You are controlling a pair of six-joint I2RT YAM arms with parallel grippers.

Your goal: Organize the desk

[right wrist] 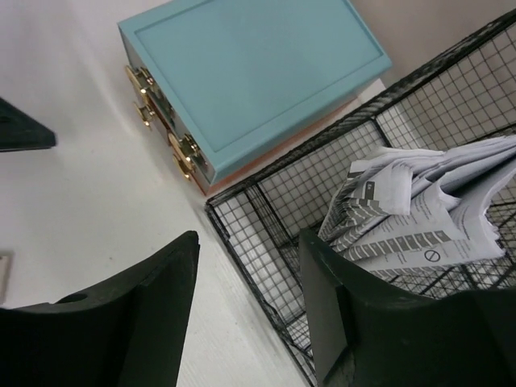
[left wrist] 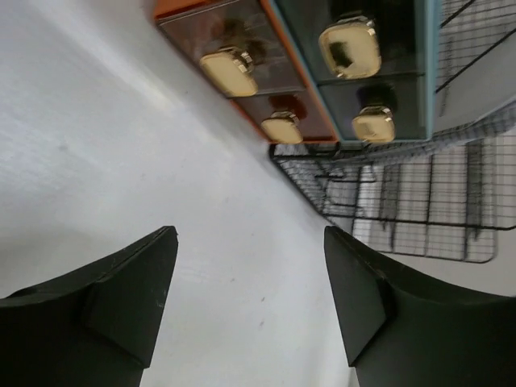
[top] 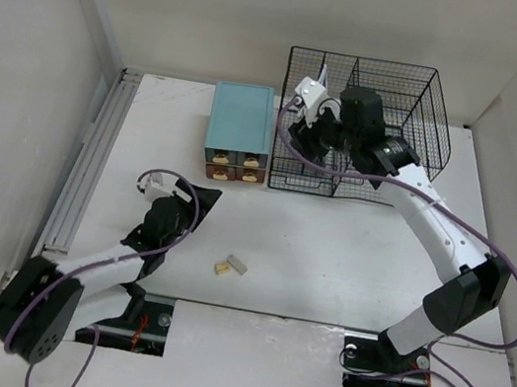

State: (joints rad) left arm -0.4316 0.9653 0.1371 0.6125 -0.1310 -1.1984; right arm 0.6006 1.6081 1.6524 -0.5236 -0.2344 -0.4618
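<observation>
The drawers point(top: 235, 166) are closed, so next my left gripper pulls open the lower drawer beside the rack by its knob point(top: 249, 176) before my right gripper picks up the grey block.
The white desk point(top: 328, 256) holds a teal drawer box point(top: 240, 130) and a black wire rack point(top: 364, 132) at the back. My right gripper point(top: 299, 136) hangs open over the rack's front left corner point(right wrist: 242, 218), with nothing between its fingers. A folded printed paper point(right wrist: 419, 210) lies inside the rack, just beside the right-hand finger point(right wrist: 355, 306). My left gripper point(top: 193, 197) is open and empty low over bare desk point(left wrist: 250, 242), pointing at the drawer fronts with gold knobs point(left wrist: 230, 71). The drawers are shut.
A small grey block point(top: 237, 264) and a tan piece point(top: 222, 268) lie near the desk's front, right of the left arm. A metal rail point(top: 82, 172) runs along the left edge. White walls close in both sides and the back.
</observation>
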